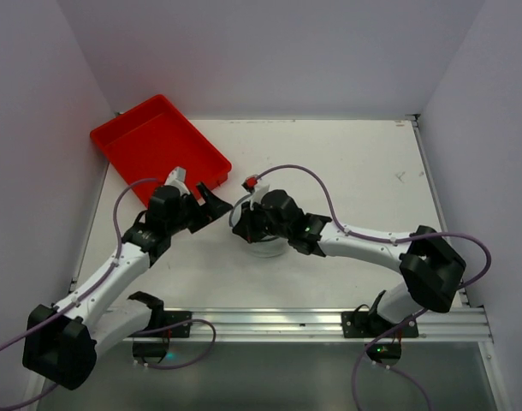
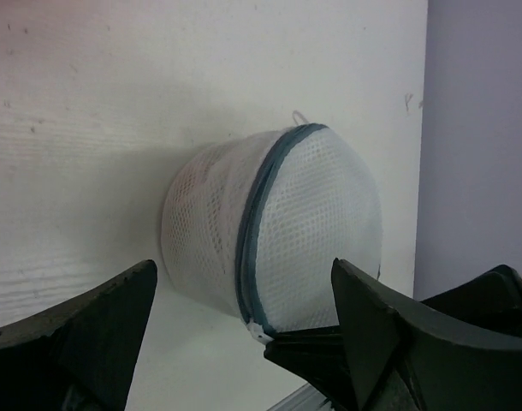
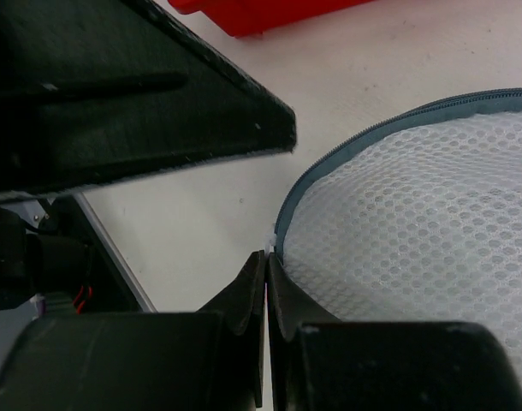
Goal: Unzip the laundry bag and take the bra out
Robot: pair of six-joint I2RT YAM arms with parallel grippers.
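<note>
Only the robot's right gripper is on the zip pull (image 2: 258, 330) and the laundry bag sits free, so the left gripper should clamp the laundry bag's zip band (image 2: 249, 300) next to the zip pull before the robot unzips it.
The laundry bag (image 1: 269, 250), a small round pouch of white mesh (image 2: 312, 223) ringed by a grey-blue zip (image 2: 254, 231), sits on the table at mid-front. My right gripper (image 3: 267, 259) is shut on the white zip pull (image 3: 272, 238) at the bag's edge; the same pinch shows in the left wrist view at the pull (image 2: 259, 331). My left gripper (image 2: 244, 265) stands open just left of the bag (image 3: 415, 248), its fingers (image 2: 107, 330) apart from the mesh and holding nothing. The bra is hidden inside the bag.
A red plastic tray (image 1: 158, 141) lies at the back left, close behind my left gripper (image 1: 211, 204). White walls close in the table on the left, back and right. A metal rail (image 1: 312, 321) runs along the near edge.
</note>
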